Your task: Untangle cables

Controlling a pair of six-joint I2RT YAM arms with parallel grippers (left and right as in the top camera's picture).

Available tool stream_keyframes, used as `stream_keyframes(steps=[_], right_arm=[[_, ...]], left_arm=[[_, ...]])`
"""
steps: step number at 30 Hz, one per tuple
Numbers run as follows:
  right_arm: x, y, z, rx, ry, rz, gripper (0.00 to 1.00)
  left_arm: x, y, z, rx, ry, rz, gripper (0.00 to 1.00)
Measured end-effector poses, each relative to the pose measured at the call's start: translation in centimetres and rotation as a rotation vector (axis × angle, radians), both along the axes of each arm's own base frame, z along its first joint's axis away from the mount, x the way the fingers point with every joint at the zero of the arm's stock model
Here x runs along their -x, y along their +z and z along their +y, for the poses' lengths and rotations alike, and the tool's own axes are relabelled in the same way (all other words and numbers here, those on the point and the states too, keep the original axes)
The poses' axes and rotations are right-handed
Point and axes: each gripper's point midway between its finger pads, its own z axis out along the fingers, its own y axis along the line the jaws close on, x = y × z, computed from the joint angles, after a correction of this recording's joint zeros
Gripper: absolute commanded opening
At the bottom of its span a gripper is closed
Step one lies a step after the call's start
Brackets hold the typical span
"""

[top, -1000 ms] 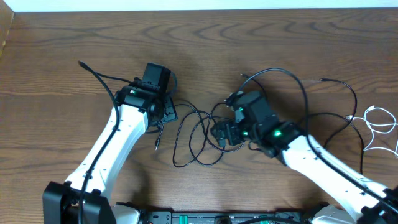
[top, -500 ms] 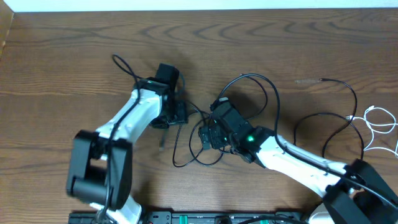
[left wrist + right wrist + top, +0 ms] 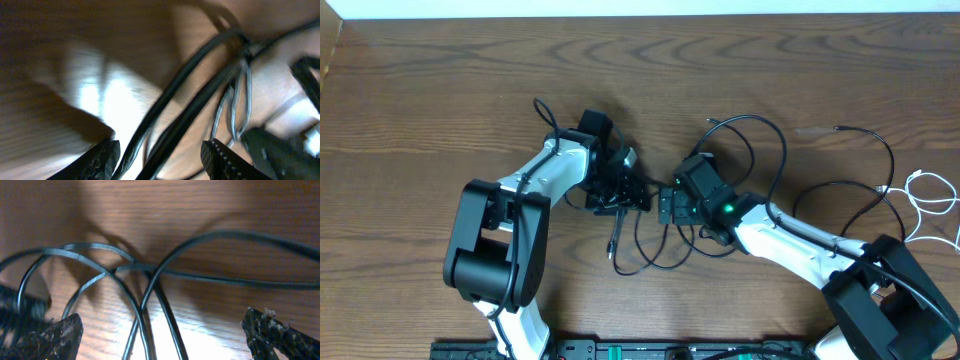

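Note:
Next, my left gripper backs off, as it crowds my right gripper over the tangle (image 3: 655, 186), before my right gripper takes the cables (image 3: 144, 297) where they cross.
A tangle of thin black cables (image 3: 655, 252) lies at the table's middle, one plug end (image 3: 611, 250) pointing toward the front. More black cable loops (image 3: 840, 188) spread to the right, and a white cable (image 3: 928, 200) lies at the far right edge. My left gripper (image 3: 625, 195) and right gripper (image 3: 668, 207) face each other over the tangle, nearly touching. In the left wrist view two black cables (image 3: 195, 100) run between the parted fingers of the left gripper (image 3: 162, 160). The right gripper (image 3: 162, 327) stands wide open over crossing cables (image 3: 150, 280).
The brown wooden table (image 3: 440, 90) runs to a pale edge at the back. Each arm's own thicker black cable arches above it, the left one's (image 3: 542, 112) behind the left gripper and the right one's (image 3: 760, 130) behind the right gripper. A dark rail (image 3: 620, 350) lines the front.
My left gripper has swung right into the tangle and its jaws have narrowed a little. The right gripper shifted left, then slightly back right. The cable loops have shifted a little to the right.

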Motion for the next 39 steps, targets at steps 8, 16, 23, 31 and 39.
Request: stream_keyframes(steps=[8, 16, 23, 31, 39], right_arm=[[-0.8, -0.1, -1.2, -0.04, -0.039, 0.038, 0.99], [-0.3, 0.0, -0.4, -0.045, 0.006, 0.035, 0.92], [-0.7, 0.6, 1.4, -0.023, 0.013, -0.06, 0.92], [-0.8, -1.5, 2.5, 0.072, -0.01, -0.118, 0.65], [-1.3, -2.4, 0.7, 0.209, -0.05, -0.089, 0.01]], left_arm=[[0.9, 1.2, -0.3, 0.041, -0.05, -0.005, 0.85], [-2.8, 10.1, 1.2, -0.025, 0.041, -0.377, 0.85], [-4.4, 16.0, 6.0, -0.219, 0.303, -0.596, 0.86], [-3.7, 15.5, 8.3, -0.331, 0.39, -0.563, 0.86], [-3.1, 14.7, 8.8, -0.366, 0.397, -0.524, 0.86]])
